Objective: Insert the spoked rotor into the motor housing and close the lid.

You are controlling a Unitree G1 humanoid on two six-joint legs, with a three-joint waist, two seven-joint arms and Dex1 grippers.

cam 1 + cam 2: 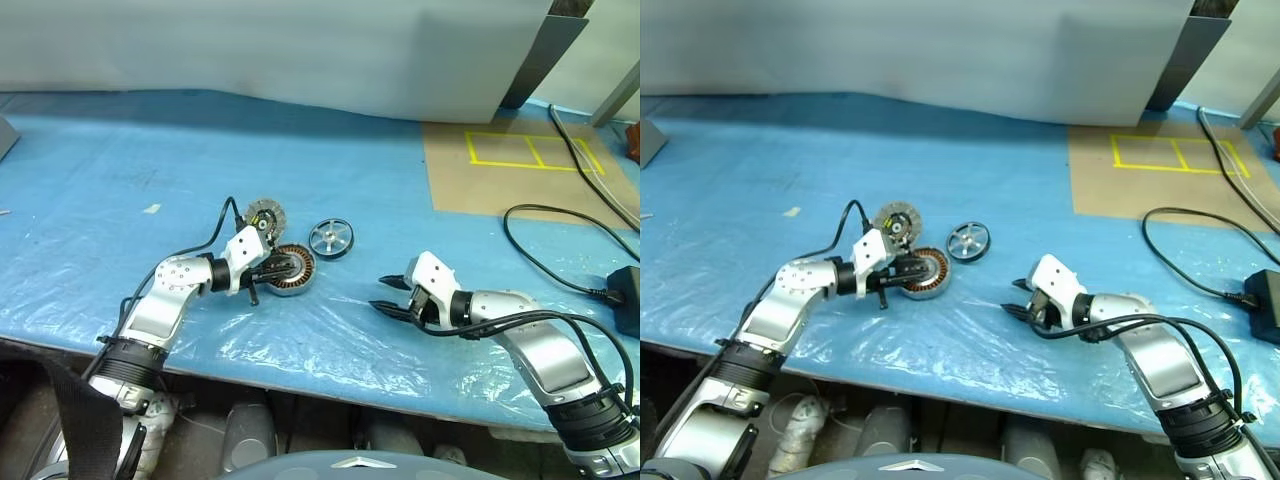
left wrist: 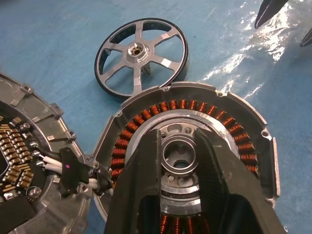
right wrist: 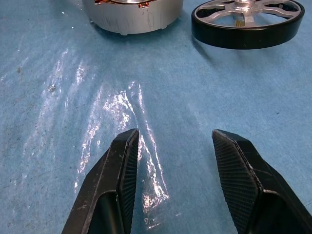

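My gripper will lower the spoked rotor [image 1: 331, 238] into the motor housing, and the copper windings will then show through it, because the silver spokes leave wide gaps [image 1: 341, 242].
The motor housing [image 2: 234, 131], a grey puck with copper windings around a silver centre, lies on the blue table cover. My left gripper [image 2: 178, 134] holds it, one finger on each side of the silver centre ring. Just beyond lies the spoked rotor [image 2: 141, 53], flat, with a dark rim and silver spokes. The lid [image 1: 266, 213], a grey disc whose face carries small components, leans beside the housing, and white wires join the two. My right gripper [image 3: 174, 134] is open and empty over bare cover, a short way off from housing and rotor.
A black cable [image 1: 540, 240] loops across the table's right part toward a black adapter [image 1: 628, 295]. A brown board [image 1: 520, 165] with yellow tape lines lies at the back right. A pale panel stands along the back. The table's front edge runs just under both arms.
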